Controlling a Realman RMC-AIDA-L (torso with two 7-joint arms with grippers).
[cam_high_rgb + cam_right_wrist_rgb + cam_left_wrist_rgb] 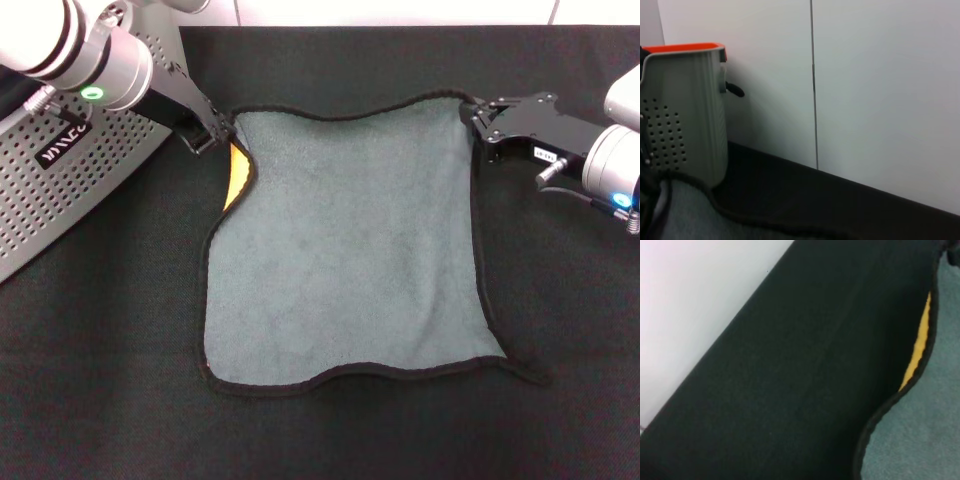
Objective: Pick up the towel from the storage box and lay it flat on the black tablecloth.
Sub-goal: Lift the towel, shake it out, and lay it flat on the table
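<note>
Next, my left gripper pulls the held corner (239, 117) toward the storage box and lowers it flat, since the towel's edge curves inward and shows its yellow reverse (237, 176).
The grey-green towel (345, 245) with its black border lies spread on the black tablecloth (330, 430). Its far left corner is folded and shows the yellow reverse (236, 175). My left gripper (212, 133) is shut on that far left corner. My right gripper (472, 118) is shut on the far right corner. Both are low over the cloth. The light grey storage box (60, 190) stands at the left. The left wrist view shows the towel's edge (920, 440) and the yellow fold (919, 347). The right wrist view shows the box (685, 115) and the towel (690, 220).
The storage box has perforated walls and a black label (62, 143), and it sits close behind my left arm. A white wall (880, 90) rises just past the tablecloth's far edge. Bare tablecloth (570, 330) surrounds the towel.
</note>
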